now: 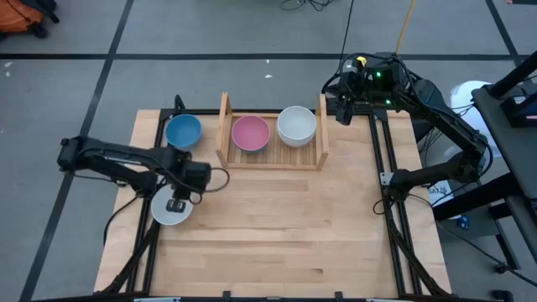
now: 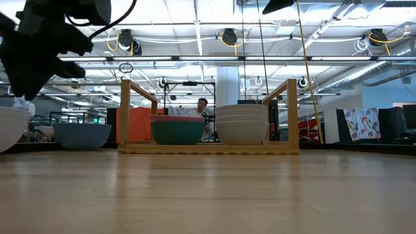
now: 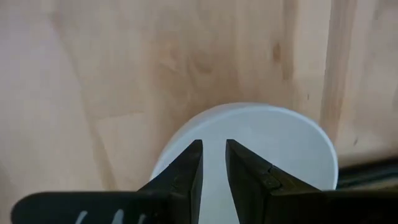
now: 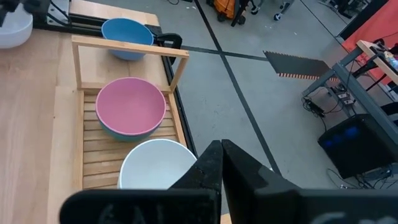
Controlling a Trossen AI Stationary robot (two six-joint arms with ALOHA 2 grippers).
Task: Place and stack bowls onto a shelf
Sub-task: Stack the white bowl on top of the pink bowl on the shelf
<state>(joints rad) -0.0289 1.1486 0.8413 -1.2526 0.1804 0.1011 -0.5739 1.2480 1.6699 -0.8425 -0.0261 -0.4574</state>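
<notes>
The robot's left gripper has both fingers hanging over the white bowl's inside [image 3: 267, 146], so it should turn and put its fingers on either side of the bowl's rim nearer the table's middle [image 3: 165, 150] before lifting.
A white bowl [image 1: 165, 214] sits on its base near the table's left edge; it also shows at the left border of the low view [image 2: 9, 128]. My left gripper [image 3: 213, 155] hangs above the bowl's inside [image 3: 273, 143], fingers pointing down and open by a narrow gap. A blue bowl [image 1: 183, 131] stands on the table left of the shelf [image 1: 273, 159]. On the shelf's slats, a pink bowl [image 1: 250, 132] is nested in a teal bowl [image 2: 177, 133], beside a stack of white bowls [image 1: 296, 124]. My right gripper [image 4: 221, 163] is shut, past the shelf's right panel.
Black metal rails [image 1: 388, 159] run along the table's left and right sides. The shelf's upright panels [image 2: 291, 114] rise at either end of its base. Bare wooden tabletop [image 1: 285, 226] lies between the shelf and the near edge. A person [image 2: 203, 107] is far behind the table.
</notes>
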